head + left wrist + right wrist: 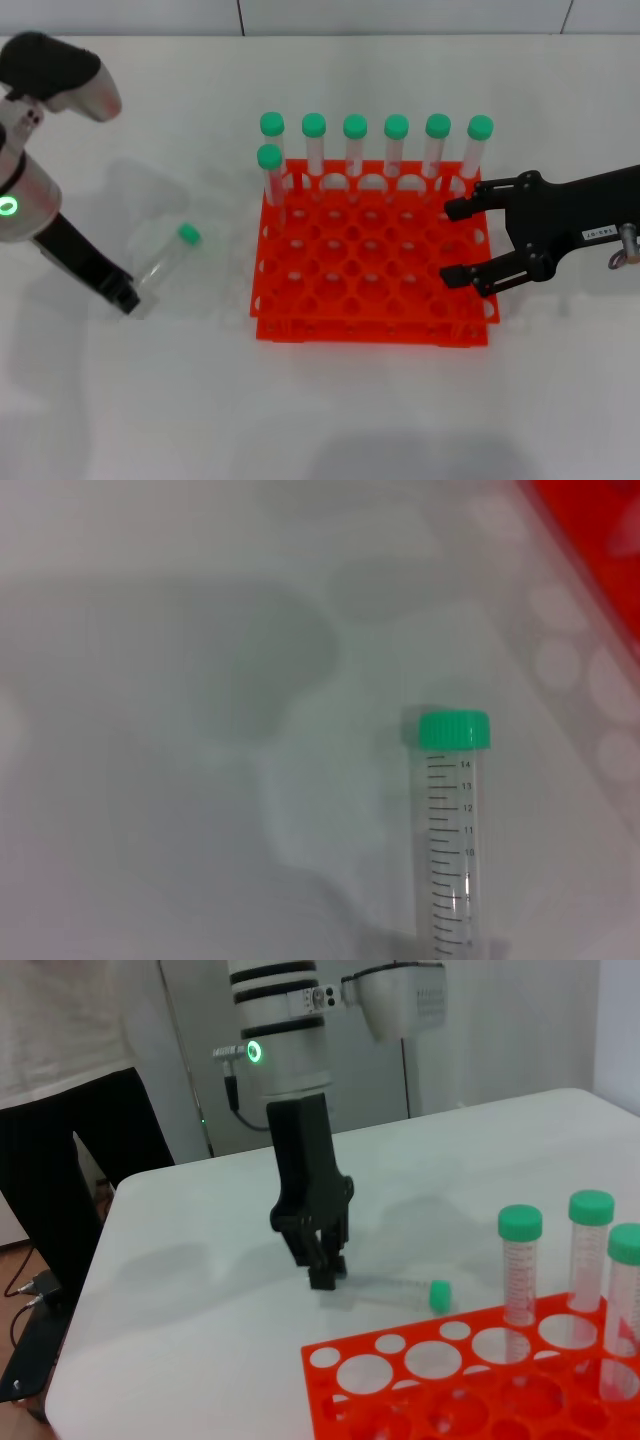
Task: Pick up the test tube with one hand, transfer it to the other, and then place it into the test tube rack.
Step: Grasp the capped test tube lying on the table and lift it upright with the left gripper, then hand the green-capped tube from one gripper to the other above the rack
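Note:
The robot's left gripper has the test tube by its bottom end (143, 304), and that end has to go into the rack. The right gripper should therefore take the test tube close to the green cap (189, 234).
A clear test tube (165, 260) with a green cap lies on the white table, left of the orange-red rack (370, 332). My left gripper (126, 297), unlabelled, on the arm with the green light, is down at the tube's bottom end, fingers closed on it. It also shows in the right wrist view (325, 1275), with the tube (395, 1293) still flat on the table. The left wrist view shows the tube (452, 830) and a rack corner (600, 520). My right gripper (450, 244), with a white label, is open over the rack's right edge.
Several other green-capped tubes (355, 150) stand in the rack's back row, and one stands in the second row at the left. They also show in the right wrist view (520, 1260). A person in dark trousers (60, 1160) stands beyond the table's left edge.

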Robot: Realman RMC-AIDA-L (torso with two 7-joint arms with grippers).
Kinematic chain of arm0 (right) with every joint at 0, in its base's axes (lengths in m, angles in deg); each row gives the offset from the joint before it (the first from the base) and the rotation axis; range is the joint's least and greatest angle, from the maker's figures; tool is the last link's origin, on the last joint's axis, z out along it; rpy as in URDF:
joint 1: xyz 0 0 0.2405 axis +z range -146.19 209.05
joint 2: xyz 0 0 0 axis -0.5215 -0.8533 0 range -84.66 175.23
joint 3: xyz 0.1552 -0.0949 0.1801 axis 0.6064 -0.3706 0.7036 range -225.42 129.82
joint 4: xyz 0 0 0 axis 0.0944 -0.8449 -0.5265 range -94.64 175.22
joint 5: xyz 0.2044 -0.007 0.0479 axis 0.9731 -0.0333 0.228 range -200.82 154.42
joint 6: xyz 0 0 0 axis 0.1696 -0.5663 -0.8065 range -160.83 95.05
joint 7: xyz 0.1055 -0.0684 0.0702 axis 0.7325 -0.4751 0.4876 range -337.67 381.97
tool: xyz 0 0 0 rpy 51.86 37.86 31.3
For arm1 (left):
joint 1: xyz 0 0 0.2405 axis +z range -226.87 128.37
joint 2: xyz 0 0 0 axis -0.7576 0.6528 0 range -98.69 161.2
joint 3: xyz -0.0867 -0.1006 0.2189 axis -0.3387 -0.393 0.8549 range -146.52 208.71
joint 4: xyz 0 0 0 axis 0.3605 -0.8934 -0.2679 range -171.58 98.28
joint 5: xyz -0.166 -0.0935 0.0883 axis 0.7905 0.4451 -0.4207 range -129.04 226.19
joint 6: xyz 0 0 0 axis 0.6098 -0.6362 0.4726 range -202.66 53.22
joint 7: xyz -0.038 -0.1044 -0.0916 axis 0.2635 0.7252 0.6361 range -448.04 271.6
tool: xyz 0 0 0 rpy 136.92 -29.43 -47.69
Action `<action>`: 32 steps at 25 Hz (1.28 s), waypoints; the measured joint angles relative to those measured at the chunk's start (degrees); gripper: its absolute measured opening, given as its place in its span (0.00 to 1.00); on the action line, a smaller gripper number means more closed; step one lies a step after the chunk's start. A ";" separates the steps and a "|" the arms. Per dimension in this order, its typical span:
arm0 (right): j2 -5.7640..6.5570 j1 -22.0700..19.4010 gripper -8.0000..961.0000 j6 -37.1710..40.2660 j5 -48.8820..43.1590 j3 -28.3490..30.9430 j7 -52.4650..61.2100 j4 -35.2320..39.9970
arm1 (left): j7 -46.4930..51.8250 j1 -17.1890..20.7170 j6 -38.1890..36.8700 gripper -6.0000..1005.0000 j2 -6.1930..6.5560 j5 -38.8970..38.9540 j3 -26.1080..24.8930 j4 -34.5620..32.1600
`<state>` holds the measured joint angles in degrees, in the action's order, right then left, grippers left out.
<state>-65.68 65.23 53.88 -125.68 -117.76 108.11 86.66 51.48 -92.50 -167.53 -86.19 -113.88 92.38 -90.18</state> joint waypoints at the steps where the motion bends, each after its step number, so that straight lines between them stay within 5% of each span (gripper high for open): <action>1: 0.02 -0.02 0.85 0.05 0.00 0.00 0.00 -0.02 | 0.05 0.26 -0.29 0.17 -0.06 0.06 -0.21 -1.41; 10: 0.09 -0.13 0.84 0.32 0.01 0.00 0.00 -0.15 | 0.38 5.25 -1.97 0.17 -1.73 4.53 -0.82 -18.94; 18: -0.14 -0.71 0.84 0.46 0.01 0.00 -0.06 -0.05 | -7.37 13.44 7.63 0.17 -1.70 24.50 -0.79 -29.44; 25: -0.71 -0.92 0.83 0.51 0.01 -0.15 -0.15 0.16 | -28.85 18.08 12.30 0.17 -1.39 47.28 -2.33 -22.54; 32: -1.27 -0.59 0.83 0.53 0.01 -0.35 -0.17 0.19 | -42.94 11.56 4.98 0.17 2.04 54.85 -5.11 -5.35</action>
<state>-66.95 64.64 54.41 -125.68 -118.11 107.93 86.85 8.55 -80.94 -162.55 -84.16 -59.03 87.27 -95.53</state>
